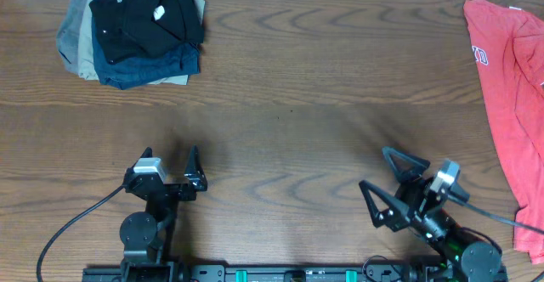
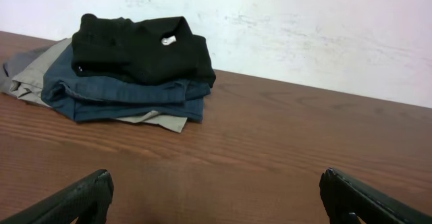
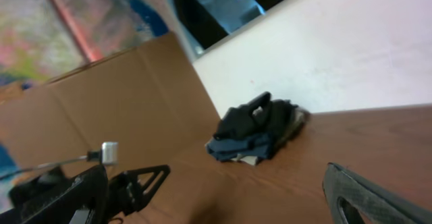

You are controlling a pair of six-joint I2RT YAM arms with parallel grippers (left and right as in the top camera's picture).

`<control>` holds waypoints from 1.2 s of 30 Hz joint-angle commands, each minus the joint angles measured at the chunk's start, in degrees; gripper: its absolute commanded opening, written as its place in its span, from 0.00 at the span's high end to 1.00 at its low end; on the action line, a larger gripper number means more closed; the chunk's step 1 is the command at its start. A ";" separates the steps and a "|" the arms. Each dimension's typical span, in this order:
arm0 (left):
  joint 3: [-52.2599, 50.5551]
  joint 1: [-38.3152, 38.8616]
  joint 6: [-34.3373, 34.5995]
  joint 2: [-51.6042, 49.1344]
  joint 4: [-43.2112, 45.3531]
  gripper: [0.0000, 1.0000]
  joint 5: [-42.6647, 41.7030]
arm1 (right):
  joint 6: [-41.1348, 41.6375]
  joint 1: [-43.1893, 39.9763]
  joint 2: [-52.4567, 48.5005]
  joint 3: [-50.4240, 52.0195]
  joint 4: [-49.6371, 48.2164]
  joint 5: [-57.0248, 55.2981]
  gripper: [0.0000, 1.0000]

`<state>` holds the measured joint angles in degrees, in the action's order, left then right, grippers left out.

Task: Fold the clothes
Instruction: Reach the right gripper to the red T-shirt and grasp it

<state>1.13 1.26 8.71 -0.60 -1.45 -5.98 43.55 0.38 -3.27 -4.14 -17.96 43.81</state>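
The coral-red T-shirt's long edge (image 1: pixel 501 155) lies clear beside open wood, so the robot's right gripper should go on toward the T-shirt's edge (image 1: pixel 485 80) near the lettering before it closes there.
The coral-red T-shirt (image 1: pixel 510 104) lies crumpled along the table's right edge, with white lettering near its upper left. It shows only in the overhead view. My left gripper (image 1: pixel 169 156) is open and empty near the front left, far from the shirt. In the left wrist view its fingers (image 2: pixel 216 193) are spread wide over bare wood. My right gripper (image 1: pixel 374 168) is open and empty near the front right, to the left of the shirt and angled toward the table's middle. In the right wrist view (image 3: pixel 216 204) it holds nothing.
A stack of folded black, navy and tan garments (image 1: pixel 134 29) sits at the back left corner; it also shows in the left wrist view (image 2: pixel 128 69) and the right wrist view (image 3: pixel 256 133). A white wall runs behind the brown wooden table (image 1: pixel 289 104).
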 commanded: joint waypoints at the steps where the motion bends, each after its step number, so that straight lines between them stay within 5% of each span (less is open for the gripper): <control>1: -0.90 0.11 -1.01 0.26 -2.03 0.02 -0.81 | -7.58 -0.39 -4.55 -5.81 2.12 -3.52 0.01; 5: -0.90 0.11 -1.01 0.26 -2.03 0.02 -0.81 | -19.98 -0.39 -14.71 -13.64 4.74 -4.52 0.01; 11: -0.90 0.11 -1.01 0.26 -2.03 0.02 -0.81 | -37.22 -0.37 -36.30 -32.37 25.03 -23.54 0.01; 21: -0.90 0.11 -1.01 0.26 -2.03 0.02 -0.81 | -46.47 -3.21 -75.52 -73.07 53.53 -55.49 0.01; 36: -0.90 0.11 -1.01 0.26 -2.03 0.02 -0.81 | -49.90 -20.28 -122.42 -122.44 93.53 -56.89 0.01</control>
<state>1.15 1.26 8.69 -0.60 -1.48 -5.98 -3.70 -17.23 -121.95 -121.62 73.76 -11.68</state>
